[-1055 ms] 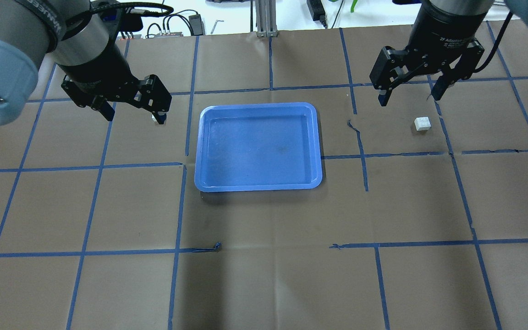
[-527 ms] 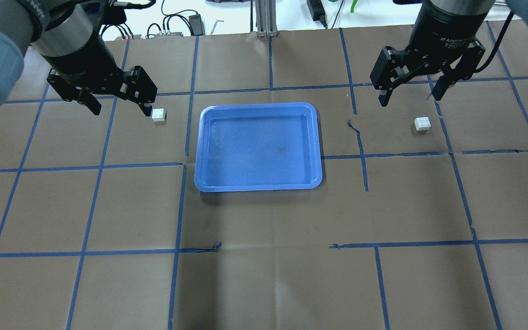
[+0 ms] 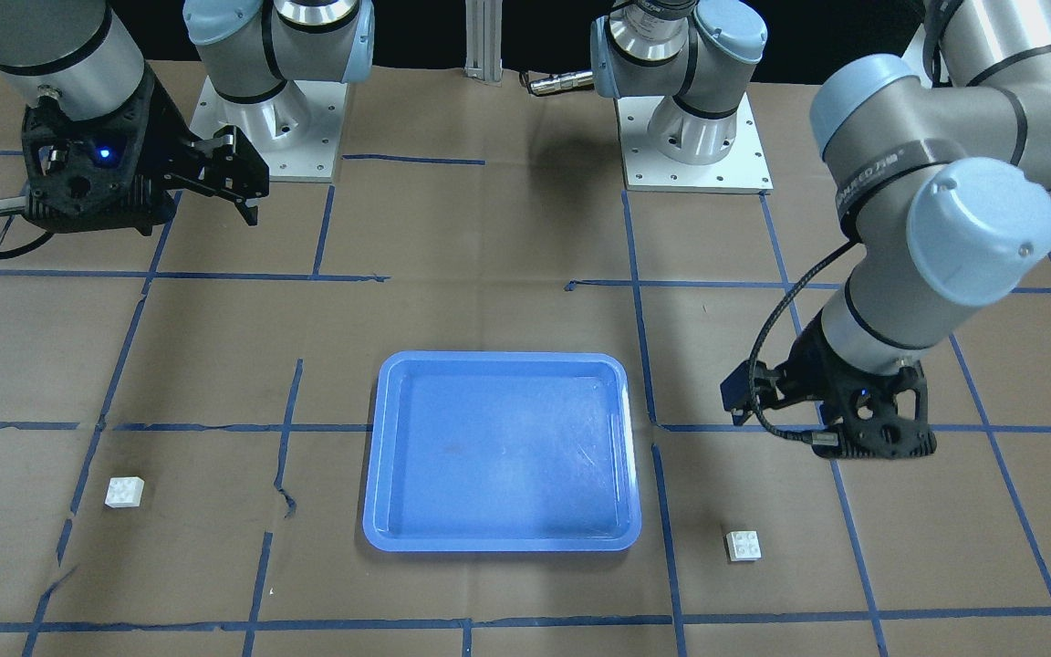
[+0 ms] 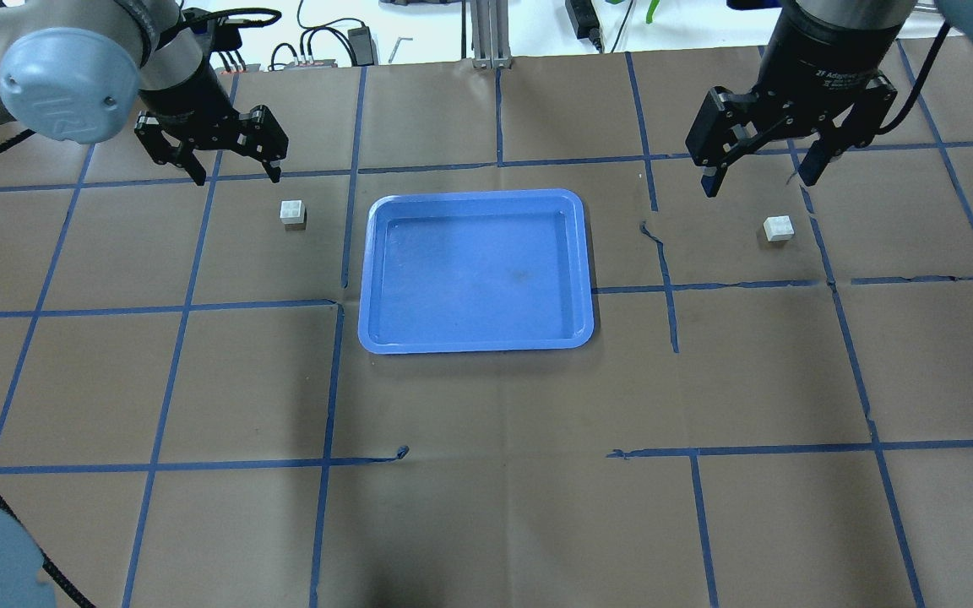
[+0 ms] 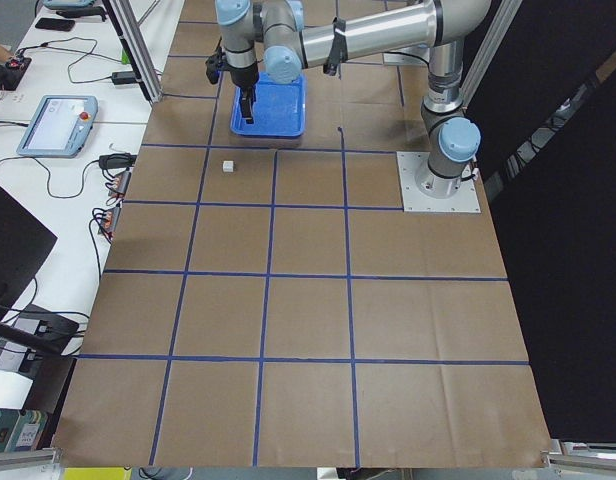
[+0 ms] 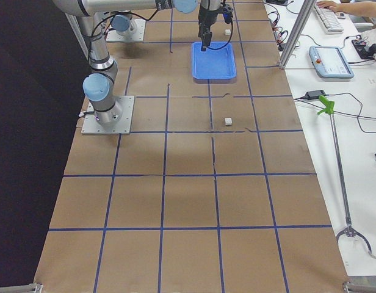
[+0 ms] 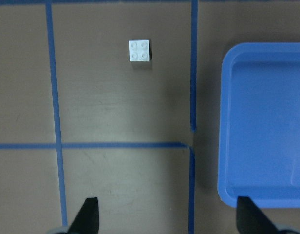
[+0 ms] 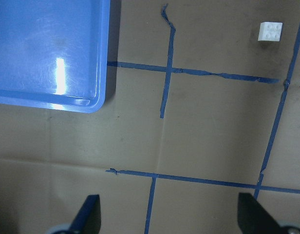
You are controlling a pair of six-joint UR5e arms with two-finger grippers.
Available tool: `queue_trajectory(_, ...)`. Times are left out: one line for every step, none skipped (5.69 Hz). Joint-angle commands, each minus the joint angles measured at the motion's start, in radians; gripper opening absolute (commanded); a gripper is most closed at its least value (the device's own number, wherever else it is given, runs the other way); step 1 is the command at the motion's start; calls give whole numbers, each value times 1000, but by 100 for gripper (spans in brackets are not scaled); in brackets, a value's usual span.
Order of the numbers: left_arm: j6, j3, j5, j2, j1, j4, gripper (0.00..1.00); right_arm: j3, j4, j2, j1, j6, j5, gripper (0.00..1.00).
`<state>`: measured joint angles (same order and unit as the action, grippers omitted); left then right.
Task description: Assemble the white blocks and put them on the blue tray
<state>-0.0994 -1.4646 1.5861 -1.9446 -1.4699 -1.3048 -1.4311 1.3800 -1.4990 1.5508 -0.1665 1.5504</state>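
Observation:
The white block's sides (image 7: 139, 50) are square to my open fingers, so my left gripper should keep moving down toward the block until both fingers are on either side of it and close.
The blue tray (image 4: 476, 196) lies empty at mid-table; it also shows in the front view (image 3: 503, 360). One white block (image 4: 292, 211) sits on the paper to the tray's left, and shows in the left wrist view (image 7: 140, 50) and front view (image 3: 744, 545). The other white block (image 4: 778, 228) sits far right of the tray, and shows in the right wrist view (image 8: 270, 31) and front view (image 3: 125, 491). My left gripper (image 4: 236, 176) is open and empty, high above the table and on the near side of its block. My right gripper (image 4: 761, 181) is open and empty, hovering just beyond its block.
Brown paper with a blue tape grid covers the table; some tape is torn (image 4: 654, 232). Cables and power bricks (image 4: 317, 42) and an aluminium post (image 4: 491, 34) lie past the far edge. The arm bases (image 3: 694, 137) stand at the robot side.
My left gripper has moved toward the left white block and the table's far edge, leaving the block uncovered where it was. The right gripper has barely moved.

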Motion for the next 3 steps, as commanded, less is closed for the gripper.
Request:
queue_trajectory(-2, -9, 2, -187, 2, 228, 99, -2, 16, 8, -8, -243, 7, 100)
queue_trajectory(-2, -23, 2, -248, 2, 325, 99, 0, 17, 16, -11, -434, 11, 100)
queue_trajectory(-47, -25, 3, -284, 3, 352, 99, 0, 31, 32, -55, -652, 10, 100)
